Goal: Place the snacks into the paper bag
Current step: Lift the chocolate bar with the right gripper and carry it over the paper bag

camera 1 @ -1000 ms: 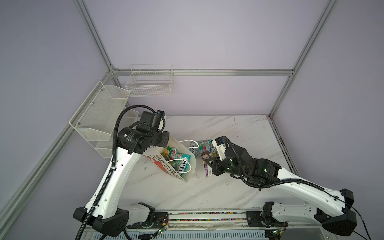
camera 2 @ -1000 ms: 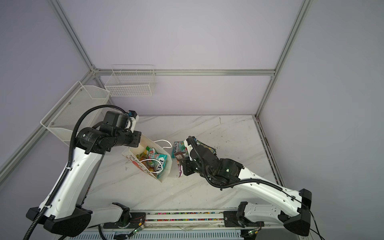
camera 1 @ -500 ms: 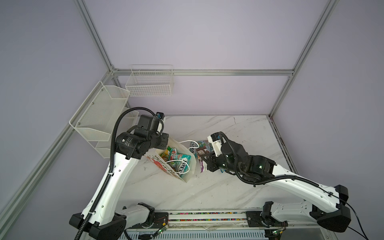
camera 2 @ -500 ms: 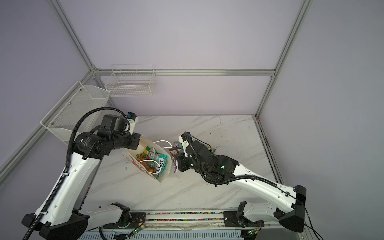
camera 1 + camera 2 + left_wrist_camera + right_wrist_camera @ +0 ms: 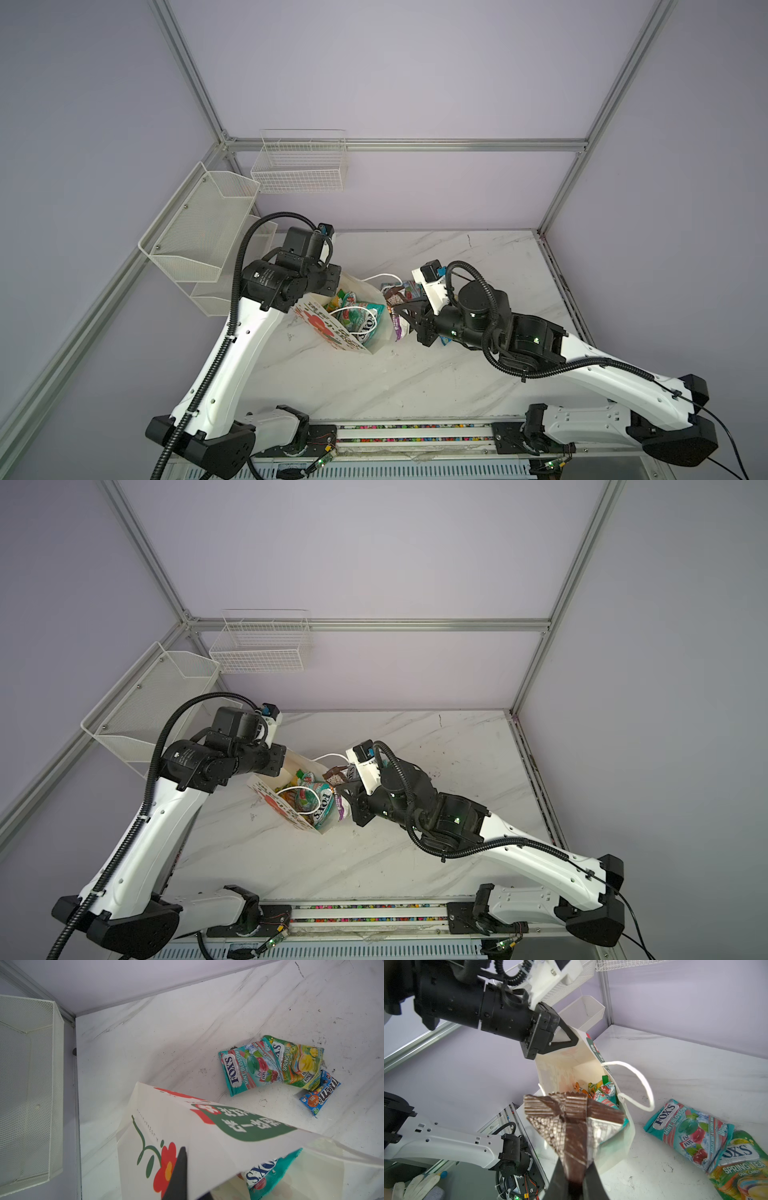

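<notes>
The paper bag's opening (image 5: 361, 297) is open toward the dark-brown wrapper, so my right gripper should keep moving inward past the bag's rim and let go over the FOX'S snacks inside (image 5: 367, 320).
The white paper bag (image 5: 337, 335) (image 5: 277, 805) with a red flower stands open and tilted, left of the table's middle. My left gripper (image 5: 337, 283) (image 5: 572, 1040) is shut on its far rim (image 5: 207, 1136). Several FOX'S snacks (image 5: 354, 321) (image 5: 605, 1091) lie inside. My right gripper (image 5: 404, 312) (image 5: 574, 1169) is shut on a dark-brown wrapper (image 5: 571, 1122) (image 5: 336, 777), held at the bag's right rim, just outside its mouth. On the table to the right lie a teal-red FOX'S packet (image 5: 247, 1070) (image 5: 683, 1126), a green-yellow one (image 5: 297, 1061) (image 5: 741, 1159) and a blue m&m's packet (image 5: 320, 1095).
Three white wire baskets hang on the walls, two at the left (image 5: 199, 232) (image 5: 29, 1084), one at the back (image 5: 299, 166). The bag's white cord handle (image 5: 643, 1084) loops out toward the loose packets. My right arm (image 5: 519, 336) hovers over them.
My right gripper has carried the dark-brown wrapper a little up and leftward, closer to the bag's mouth. The left arm has shifted slightly while keeping hold of the rim.
</notes>
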